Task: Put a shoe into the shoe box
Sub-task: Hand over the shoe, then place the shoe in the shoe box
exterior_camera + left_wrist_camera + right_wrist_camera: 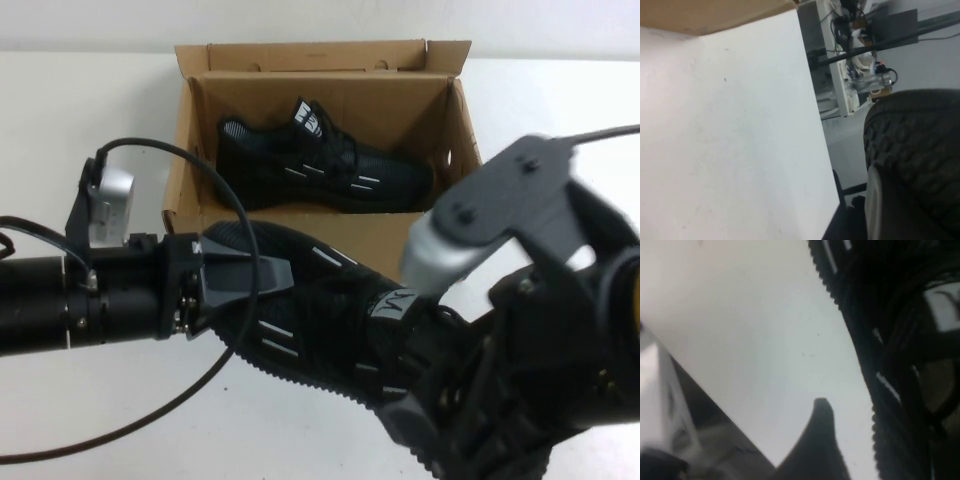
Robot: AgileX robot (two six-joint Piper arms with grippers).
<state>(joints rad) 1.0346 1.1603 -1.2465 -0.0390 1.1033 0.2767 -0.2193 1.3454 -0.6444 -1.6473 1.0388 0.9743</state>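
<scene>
The sneaker's toe is in my left gripper and my right gripper is next to the sneaker's heel end (905, 440), so next my right gripper moves down and grabs the sneaker's laced middle (345, 320).
The brown cardboard shoe box (186, 150) stands open at the back of the table, and one black sneaker (330, 165) lies inside it. A second black sneaker (320, 320) is held in front of the box, toe to the left. My left gripper (248, 275) is shut on its ribbed toe, which also shows in the left wrist view (915, 145) beside a pale finger (873, 200). My right gripper (425, 405) is at the shoe's heel end. In the right wrist view one dark finger (822, 435) stands apart from the shoe's side (890, 390), with table showing between; the other finger is hidden.
The white table (80, 110) lies around the box, and a black cable (215, 375) loops from the left arm over it. The right arm's bulky links (540, 210) cover the front right. The box's underside edge (715, 15) shows in the left wrist view.
</scene>
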